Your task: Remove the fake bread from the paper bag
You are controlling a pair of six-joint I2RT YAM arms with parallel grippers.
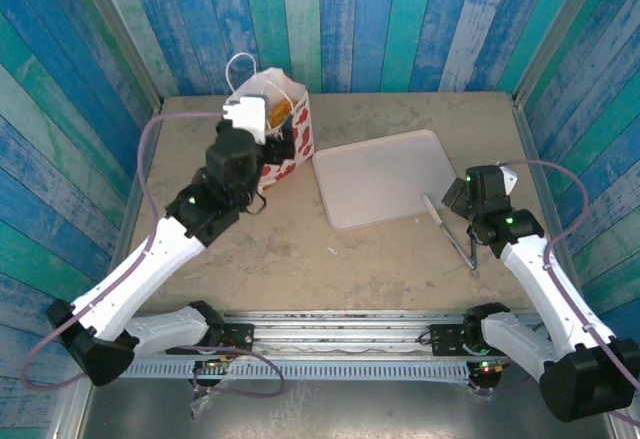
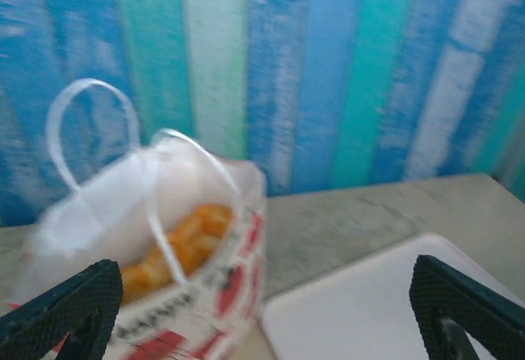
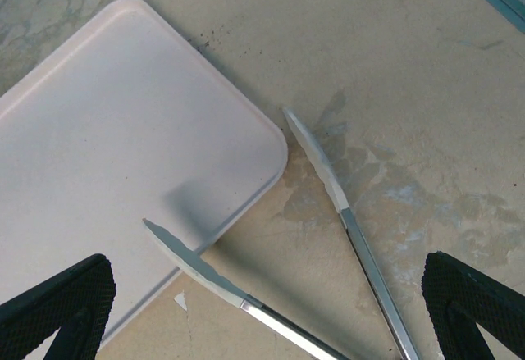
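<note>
The paper bag's far edge (image 2: 67, 202) stands clear of the planks, so my left gripper keeps moving there until its open fingers straddle that edge, then close.
The paper bag (image 1: 272, 109) stands upright at the back left of the table, white with red prints and white cord handles. In the left wrist view the paper bag (image 2: 164, 294) has its mouth open, and golden-orange fake bread (image 2: 176, 249) lies inside; the fake bread (image 1: 280, 111) also peeks out in the top view. My left gripper (image 1: 283, 137) is right at the bag's near side, open and holding nothing. Its fingers (image 2: 74, 307) stand wide apart, with the left gripper (image 2: 262, 319) pointing almost level toward the bag. My right gripper (image 1: 452, 197) is open and empty.
A pale tray (image 1: 385, 174) lies flat right of the bag, with the tray (image 2: 369, 303) close by and its corner (image 3: 107, 130) under the right wrist. Metal tongs (image 1: 450, 231) rest on the table by that corner, the tongs (image 3: 328, 171) spread beneath my right gripper (image 3: 267, 319). Blue plank walls enclose the table.
</note>
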